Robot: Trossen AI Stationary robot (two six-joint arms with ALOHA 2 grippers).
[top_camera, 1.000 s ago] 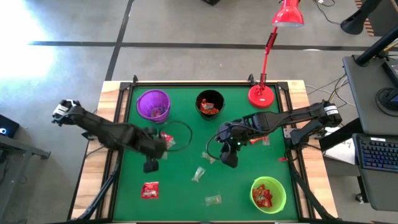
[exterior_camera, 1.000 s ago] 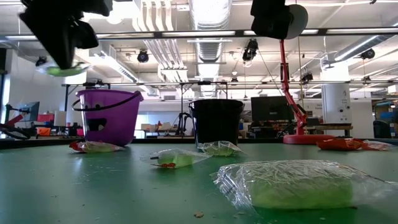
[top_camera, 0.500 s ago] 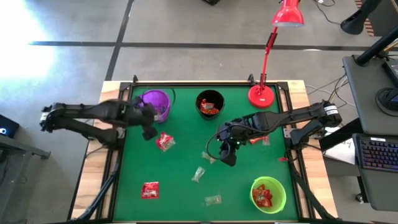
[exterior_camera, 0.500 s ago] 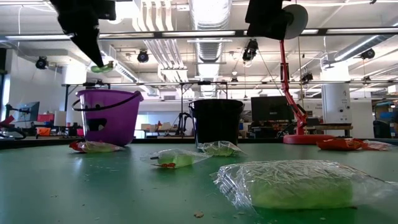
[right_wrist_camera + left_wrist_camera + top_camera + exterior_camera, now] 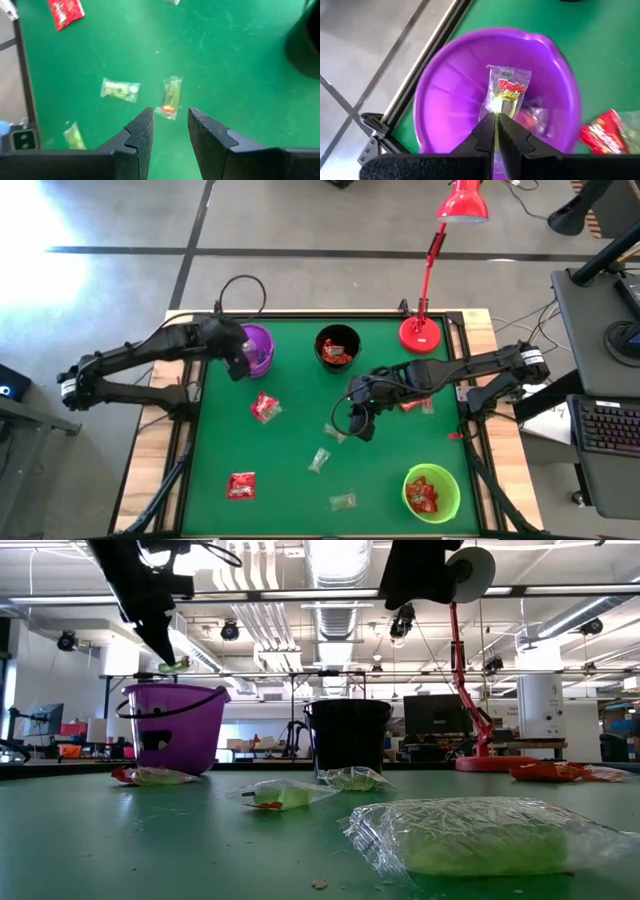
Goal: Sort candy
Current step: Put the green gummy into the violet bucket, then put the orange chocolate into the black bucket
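I should keep lowering the pale yellow-green candy [image 5: 174, 666] into the cup's opening [image 5: 259, 348] with my left gripper until it sinks inside, then let go, because the candy hangs well within the purple cup's rim.
My left gripper [image 5: 238, 366] hangs over the purple cup [image 5: 256, 348] at the table's far left, shut on a pale yellow-green candy [image 5: 505, 92]. In the low view that candy [image 5: 172, 665] shows just above the cup's rim [image 5: 172, 688]. My right gripper [image 5: 361, 424] stands open above the table's middle, over a clear candy [image 5: 170, 98] that lies flat on the green mat. More candy lies loose on the mat: two red ones [image 5: 264, 408] [image 5: 240, 485] and two clear ones [image 5: 320, 459] [image 5: 342, 501]. My left gripper pinches the candy around its middle [image 5: 494, 112] between its two fingertips. The fingers slant downward over the cup's mouth. The candy sticks out beyond the fingertips, lifted clear, above the inside of the purple cup [image 5: 450, 85].
A black cup [image 5: 337, 347] with red candy stands at the far middle. A green cup [image 5: 432, 492] with red candy is at the near right. A red desk lamp [image 5: 422, 332] stands at the far right, with orange-red candy [image 5: 415, 405] near it. The table has a raised black edge [image 5: 180, 430].
My left gripper has swung from the table's near-left middle toward the far edge and risen a little, turning as it went. It has carried the candy to above the purple cup and stayed shut. My right gripper has turned slightly in place.
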